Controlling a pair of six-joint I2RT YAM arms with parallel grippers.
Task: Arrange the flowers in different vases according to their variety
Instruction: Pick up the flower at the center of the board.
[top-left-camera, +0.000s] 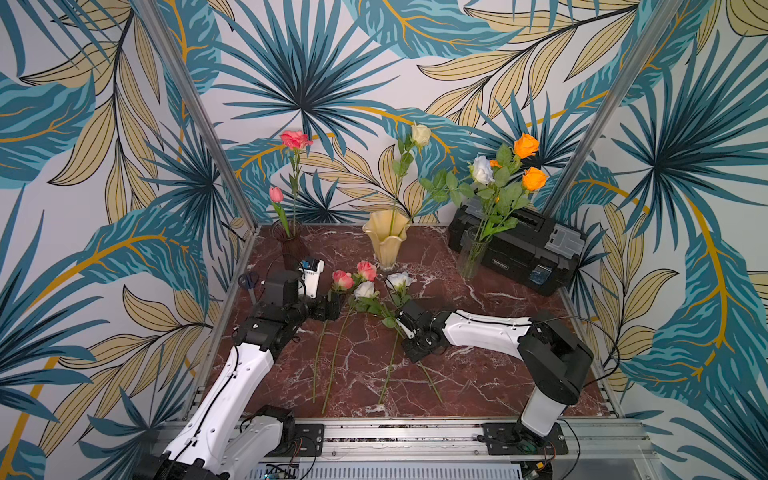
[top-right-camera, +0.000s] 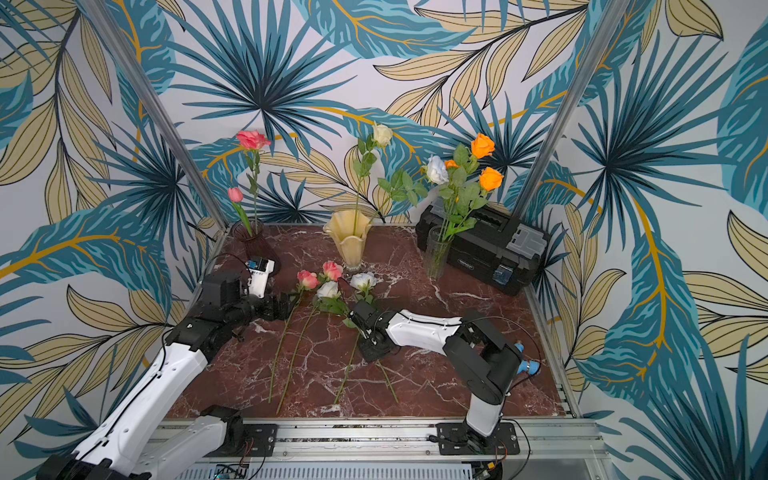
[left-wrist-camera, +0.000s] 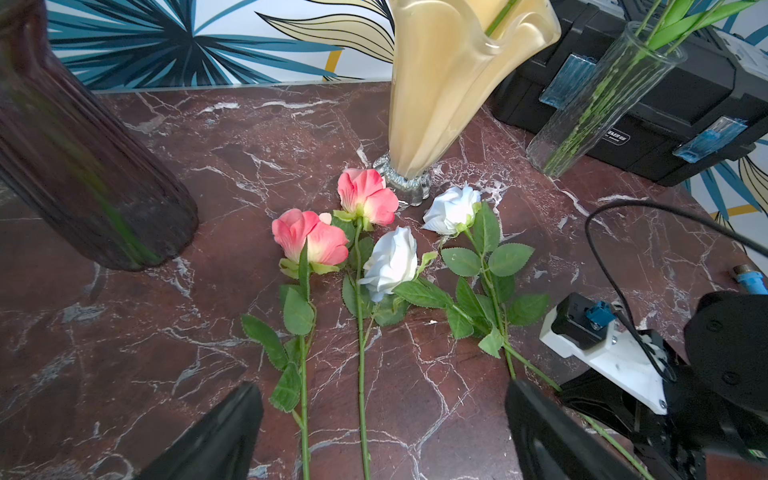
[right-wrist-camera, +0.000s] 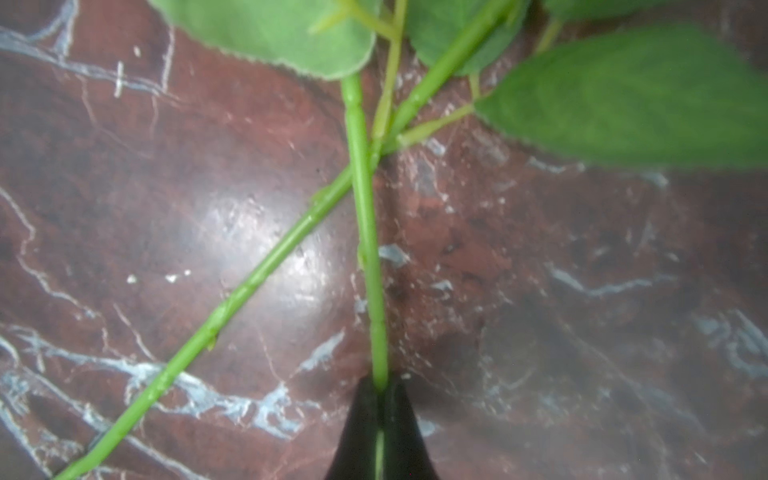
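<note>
My right gripper's white rose lies flat with its bloom (top-left-camera: 365, 289) toward my left gripper. I should lift the rose upright and hand my left gripper the stem (left-wrist-camera: 531, 368) below its leaves.
Two pink roses (top-left-camera: 343, 280) (left-wrist-camera: 309, 237) and two white roses (top-left-camera: 365, 289) (left-wrist-camera: 390, 262) lie on the marble table, with the white ones' stems crossing. My right gripper (top-left-camera: 404, 333) (right-wrist-camera: 379, 384) is low on the table, shut on one white rose's green stem (right-wrist-camera: 365, 232). My left gripper (top-left-camera: 332, 308) (left-wrist-camera: 382, 386) hangs open above the pink roses' stems. At the back, the dark purple vase (top-left-camera: 293, 245) holds a pink rose and a bud. The cream ruffled vase (top-left-camera: 386, 237) holds one pale rose, and the clear vase (top-left-camera: 471, 253) holds orange roses and a white one.
A black toolbox (top-left-camera: 519, 245) stands at the back right behind the clear vase. Blue-handled scissors (top-left-camera: 248, 280) lie at the table's left edge. Slanted metal posts (top-left-camera: 199, 108) rise from the back corners. An aluminium rail (top-left-camera: 395, 432) runs along the front.
</note>
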